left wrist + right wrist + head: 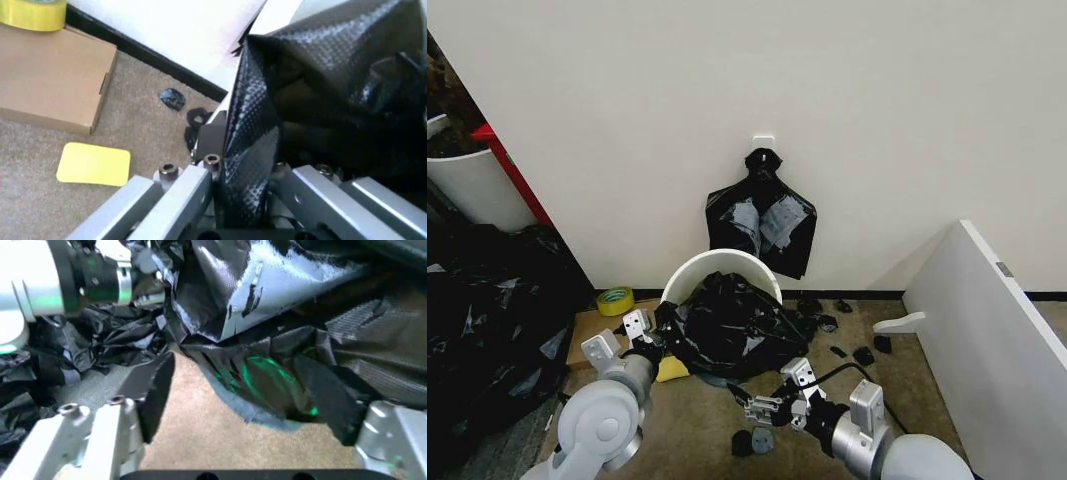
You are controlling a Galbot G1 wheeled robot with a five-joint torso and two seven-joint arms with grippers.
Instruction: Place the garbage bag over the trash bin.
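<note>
My gripper will make the garbage bag slip off part of the trash bin's opening when it pulls, because the garbage bag's lower edge (pixel 719 380) hangs loose.
The round white trash bin (pixel 723 263) stands against the wall. The glossy black garbage bag (pixel 727 325) is bunched over its mouth and hangs down its front. My left gripper (pixel 642 335) is at the bag's left edge. In the left wrist view, the left gripper (pixel 245 165) is shut on a fold of the garbage bag (pixel 253 115). My right gripper (pixel 762 407) hovers low in front of the bin. In its own wrist view, the right gripper (pixel 237 370) is open, its fingers (pixel 157 395) on either side of the bag's lower edge (pixel 267 370) and apart from it.
A knot-topped bunch of black bags (pixel 762 215) hangs on the wall above the bin. A cardboard box (pixel 50 80), yellow tape roll (pixel 614 300) and yellow pad (pixel 93 162) lie left. A white board (pixel 997 330) leans right. Black scraps (pixel 862 354) dot the carpet. A big black plastic heap (pixel 487 320) fills the left.
</note>
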